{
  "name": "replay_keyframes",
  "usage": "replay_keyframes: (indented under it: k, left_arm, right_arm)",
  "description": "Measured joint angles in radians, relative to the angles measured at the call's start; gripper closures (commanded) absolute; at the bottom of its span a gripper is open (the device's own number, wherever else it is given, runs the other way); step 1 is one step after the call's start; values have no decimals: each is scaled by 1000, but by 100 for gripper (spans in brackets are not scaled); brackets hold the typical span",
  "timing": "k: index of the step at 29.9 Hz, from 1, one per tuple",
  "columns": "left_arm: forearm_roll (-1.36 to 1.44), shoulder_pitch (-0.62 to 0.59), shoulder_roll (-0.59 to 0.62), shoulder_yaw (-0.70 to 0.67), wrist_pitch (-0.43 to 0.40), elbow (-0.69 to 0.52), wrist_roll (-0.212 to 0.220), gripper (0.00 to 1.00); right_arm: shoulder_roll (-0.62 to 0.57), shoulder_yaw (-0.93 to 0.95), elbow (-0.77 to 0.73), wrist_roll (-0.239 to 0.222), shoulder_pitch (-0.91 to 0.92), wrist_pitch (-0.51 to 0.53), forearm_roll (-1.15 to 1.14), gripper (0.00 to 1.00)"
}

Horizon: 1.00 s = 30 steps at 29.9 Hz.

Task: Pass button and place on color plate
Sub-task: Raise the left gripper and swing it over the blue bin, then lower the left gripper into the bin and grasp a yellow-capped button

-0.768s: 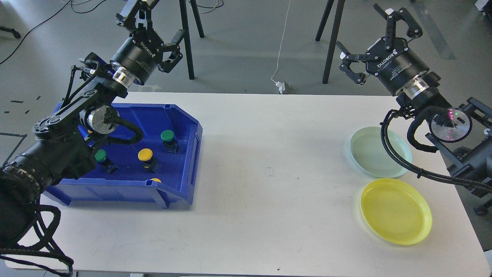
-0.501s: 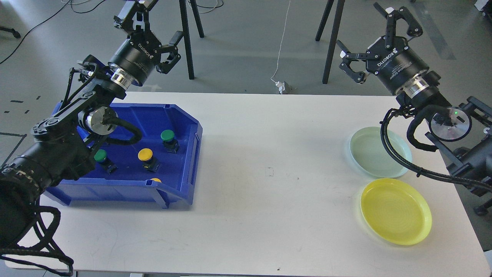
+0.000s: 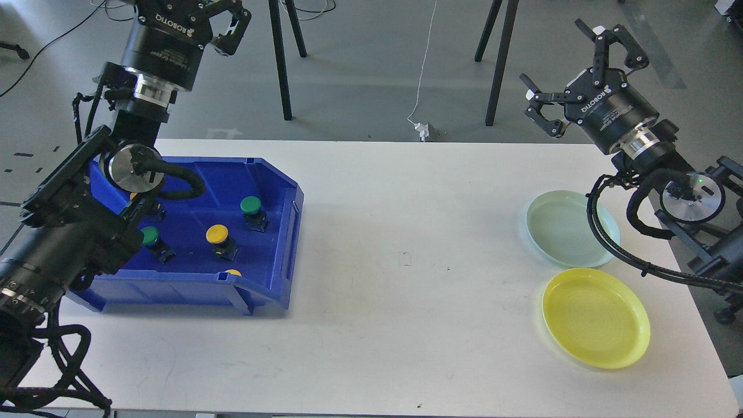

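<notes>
The yellow-capped button (image 3: 220, 240) should tip over onto its side when I put it on the yellow plate, because its wide cap (image 3: 217, 233) sits on top of a long dark body.
Several push buttons lie in the blue bin (image 3: 288, 231) at the left: a green one (image 3: 251, 205), a yellow one (image 3: 217, 234), another green one (image 3: 150, 235), and a yellow one (image 3: 234, 271) half hidden by the bin's front wall. My left gripper (image 3: 194, 6) is raised beyond the middle of the bin's back edge, open and empty, with its fingertips cut off by the top edge. My right gripper (image 3: 554, 55) is open and empty, raised behind the table's far right edge. A pale green plate (image 3: 557, 229) and a yellow plate (image 3: 595, 316) lie at the right, both empty.
The white table (image 3: 406, 261) spans the view. My left arm's links hang over the bin's left side and hide part of it. My right arm's cable loops over the pale green plate's right rim. Stand legs and a cable are on the floor behind the table.
</notes>
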Motion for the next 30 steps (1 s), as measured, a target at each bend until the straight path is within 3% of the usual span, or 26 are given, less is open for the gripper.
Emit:
replay_keyframes:
  k: [5, 8, 13, 17, 20, 25, 30]
  left_arm:
    - [280, -8, 240, 80, 0, -189, 0, 0]
    - [520, -71, 374, 183, -1, -281, 0, 0]
    - [936, -342, 499, 593, 17, -311, 0, 0]
    - [1188, -577, 471, 956, 22, -256, 0, 0]
    - [1273, -651, 376, 1121, 25, -158, 0, 0]
    - [1382, -638, 224, 1222, 25, 22, -1, 0]
    - [1401, -614, 199, 1236, 22, 63, 0, 1]
  right_arm:
    - [-31, 2, -2, 0, -15, -8, 0, 0]
    - [-47, 6, -2, 0, -29, -8, 0, 0]
    - [-67, 8, -3, 1, -44, -8, 1, 0]
    - [-79, 8, -3, 1, -56, -8, 1, 0]
    - [-81, 8, -3, 1, -66, -8, 1, 0]
    - [-100, 8, -3, 1, -79, -8, 1, 0]
    - [-120, 12, -3, 1, -85, -8, 1, 0]
